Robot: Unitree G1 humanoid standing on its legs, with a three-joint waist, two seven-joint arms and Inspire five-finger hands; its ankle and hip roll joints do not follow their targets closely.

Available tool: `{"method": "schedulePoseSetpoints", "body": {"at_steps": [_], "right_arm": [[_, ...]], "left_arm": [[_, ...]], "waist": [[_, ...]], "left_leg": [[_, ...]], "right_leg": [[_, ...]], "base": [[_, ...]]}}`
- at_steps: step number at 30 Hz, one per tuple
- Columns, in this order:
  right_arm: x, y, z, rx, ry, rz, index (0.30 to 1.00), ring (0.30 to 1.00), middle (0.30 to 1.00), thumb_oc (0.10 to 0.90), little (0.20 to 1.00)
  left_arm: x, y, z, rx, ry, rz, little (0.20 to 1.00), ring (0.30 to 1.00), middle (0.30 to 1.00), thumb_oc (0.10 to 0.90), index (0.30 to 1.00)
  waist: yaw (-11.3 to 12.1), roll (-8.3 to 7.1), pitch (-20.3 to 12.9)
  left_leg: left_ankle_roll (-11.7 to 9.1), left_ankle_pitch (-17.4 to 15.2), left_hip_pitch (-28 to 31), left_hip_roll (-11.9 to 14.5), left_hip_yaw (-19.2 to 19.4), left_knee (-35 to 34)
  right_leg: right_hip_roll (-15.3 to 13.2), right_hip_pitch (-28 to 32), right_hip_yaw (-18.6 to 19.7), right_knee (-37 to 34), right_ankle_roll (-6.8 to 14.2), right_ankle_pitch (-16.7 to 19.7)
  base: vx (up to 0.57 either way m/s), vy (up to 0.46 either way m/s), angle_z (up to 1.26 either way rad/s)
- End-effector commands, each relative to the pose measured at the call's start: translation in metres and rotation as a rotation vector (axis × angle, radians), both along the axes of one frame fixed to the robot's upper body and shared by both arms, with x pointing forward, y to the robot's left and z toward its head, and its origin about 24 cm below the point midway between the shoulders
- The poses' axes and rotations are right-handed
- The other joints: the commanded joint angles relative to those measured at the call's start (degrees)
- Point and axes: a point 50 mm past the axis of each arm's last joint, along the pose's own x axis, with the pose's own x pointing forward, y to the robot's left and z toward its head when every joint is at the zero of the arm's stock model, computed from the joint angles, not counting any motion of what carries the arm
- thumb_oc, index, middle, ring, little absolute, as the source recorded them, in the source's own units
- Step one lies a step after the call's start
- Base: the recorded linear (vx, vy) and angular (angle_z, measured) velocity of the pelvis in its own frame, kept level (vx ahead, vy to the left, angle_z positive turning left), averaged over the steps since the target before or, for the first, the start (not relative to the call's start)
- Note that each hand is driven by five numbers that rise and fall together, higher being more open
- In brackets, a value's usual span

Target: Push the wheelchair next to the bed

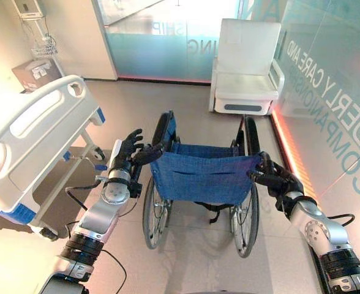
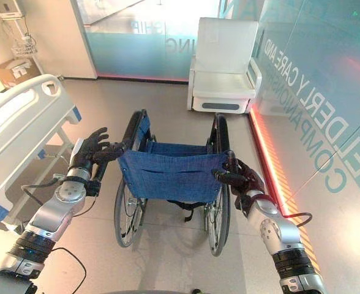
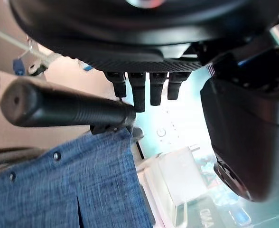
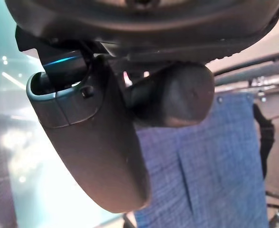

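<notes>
The blue backrest [image 1: 204, 178] is stretched tight between the push handles, so the wheelchair [image 1: 206, 150] will stay unfolded while it rolls and turns as I push it.
A wheelchair [image 1: 204, 177] with a blue cloth backrest stands before me, seen from behind, on the floor right of the bed [image 1: 39, 122]. My left hand [image 1: 126, 153] is open at the left push handle [image 3: 63, 109]. Its fingers [image 3: 139, 90] are straight and spread, and the black grip lies against them with the thumb [image 3: 244, 123] apart from it. My right hand [image 1: 278, 180] is open at the right push handle [image 4: 177, 95], with the thumb [image 4: 92, 142] beside the grip's round end.
The bed has a white footboard with blue corners and a wheeled frame underneath. A white armchair [image 1: 244, 67] stands ahead by the frosted glass wall. A glass wall with a lit floor strip [image 1: 290, 147] runs along the right. A cardboard box [image 1: 36, 73] sits at the far left.
</notes>
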Motion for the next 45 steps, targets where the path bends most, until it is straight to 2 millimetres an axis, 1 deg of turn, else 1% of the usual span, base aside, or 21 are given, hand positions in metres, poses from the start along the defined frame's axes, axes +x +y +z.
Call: {"method": "schedulePoseSetpoints", "body": {"at_steps": [1,8,11,13,19,23,27,33,38,42,45], "right_arm": [[0.025,0.045,0.028,0.088,-0.162,0.101,0.900,0.900,0.900,0.800,0.900],[0.023,0.047,0.024,0.099,-0.157,0.106,0.900,0.900,0.900,0.800,0.900],[0.023,0.052,0.024,0.102,-0.157,0.112,0.900,0.900,0.900,0.800,0.900],[0.024,0.052,0.023,0.102,-0.156,0.115,0.900,0.900,0.900,0.800,0.900],[0.024,0.055,0.024,0.101,-0.150,0.123,0.900,0.900,0.900,0.800,0.900],[0.026,0.057,0.024,0.098,-0.143,0.137,0.900,0.900,0.900,0.800,0.900],[0.027,0.060,0.024,0.095,-0.134,0.151,0.900,0.900,0.900,0.800,0.900],[0.031,0.063,0.025,0.064,-0.111,0.189,0.900,0.900,0.900,0.800,0.900],[0.035,0.067,0.027,0.038,-0.095,0.222,0.900,0.900,0.900,0.800,0.900],[0.037,0.069,0.028,0.018,-0.088,0.249,0.900,0.900,0.900,0.800,0.900],[0.041,0.071,0.034,0.002,-0.090,0.269,0.900,0.900,0.900,0.800,0.900]], "left_arm": [[0.013,0.007,0.044,0.114,-0.253,0.053,0.900,0.900,0.900,0.800,0.900],[0.010,-0.005,0.038,0.031,-0.294,0.073,0.900,0.900,0.900,0.800,0.900],[0.009,-0.013,0.032,-0.013,-0.294,0.074,0.900,0.900,0.900,0.800,0.900],[0.009,-0.015,0.031,-0.018,-0.290,0.076,0.900,0.900,0.900,0.800,0.900],[0.011,-0.027,0.021,-0.015,-0.196,-0.021,0.900,0.900,0.900,0.800,0.900],[0.013,-0.031,0.020,0.010,-0.177,-0.042,0.900,0.900,0.900,0.800,0.900],[0.017,-0.032,0.018,0.041,-0.143,-0.043,0.900,0.900,0.900,0.800,0.900],[0.027,-0.025,0.017,0.108,-0.061,-0.014,0.900,0.900,0.900,0.800,0.900],[0.033,-0.019,0.019,0.080,-0.044,0.010,0.900,0.900,0.900,0.800,0.900],[0.036,-0.019,0.023,0.039,-0.035,0.013,0.900,0.900,0.900,0.800,0.900],[0.041,-0.017,0.028,0.017,-0.029,0.017,0.900,0.900,0.900,0.800,0.900]], "waist": [[3.4,-1.07,1.3],[3.4,-1.35,1.3],[3.5,-1.43,1.4],[3.4,-1.42,1.4],[3.1,-1.26,1.4],[2.8,-1.01,1.4],[2.5,-0.87,1.3],[1.6,-0.53,0.8],[1.1,-0.26,0.5],[0.9,-0.08,0.4],[0.7,0.10,0.3]], "left_leg": [[-3.7,-0.5,0.0,2.4,0.3,0.6],[-3.8,-0.5,0.2,2.6,0.0,0.6],[-3.9,-0.4,0.4,2.8,-0.2,0.6],[-3.9,-0.4,0.5,2.8,-0.1,0.6],[-4.1,-0.1,0.7,3.1,0.2,0.6],[-4.1,-0.1,0.8,3.1,0.5,0.6],[-4.1,-0.2,0.9,3.0,0.5,0.6],[-4.1,-0.3,1.2,2.9,1.1,0.6],[-4.1,-0.4,1.5,2.7,1.6,0.6],[-4.1,-0.5,1.7,2.5,1.7,0.6],[-4.1,-0.6,1.8,2.3,1.7,0.6]], "right_leg": [[-1.7,2.6,-3.9,0.4,1.4,-1.2],[-1.4,3.0,-4.3,0.4,1.3,-1.3],[-1.3,3.3,-4.3,0.3,1.2,-1.3],[-1.3,3.3,-4.3,0.3,1.2,-1.4],[-1.2,3.3,-4.3,0.3,1.2,-1.2],[-1.0,3.3,-4.0,0.3,1.2,-1.2],[-1.0,3.3,-3.6,0.3,1.3,-1.2],[-1.1,3.2,-3.4,0.3,1.4,-1.0],[-1.2,3.2,-3.1,0.3,1.4,-1.0],[-1.3,3.2,-2.9,0.3,1.4,-1.1],[-1.3,3.3,-2.7,0.3,1.5,-1.0]], "base": [[-0.01,-0.025,0.13],[-0.01,-0.021,0.07],[-0.01,-0.016,0.06],[0.00,0.000,0.00],[0.00,0.000,0.00],[0.00,0.000,0.00],[0.01,0.004,0.00],[0.03,0.018,-0.01],[0.03,0.028,-0.03],[0.04,0.031,-0.06],[0.04,0.034,0.00]]}}
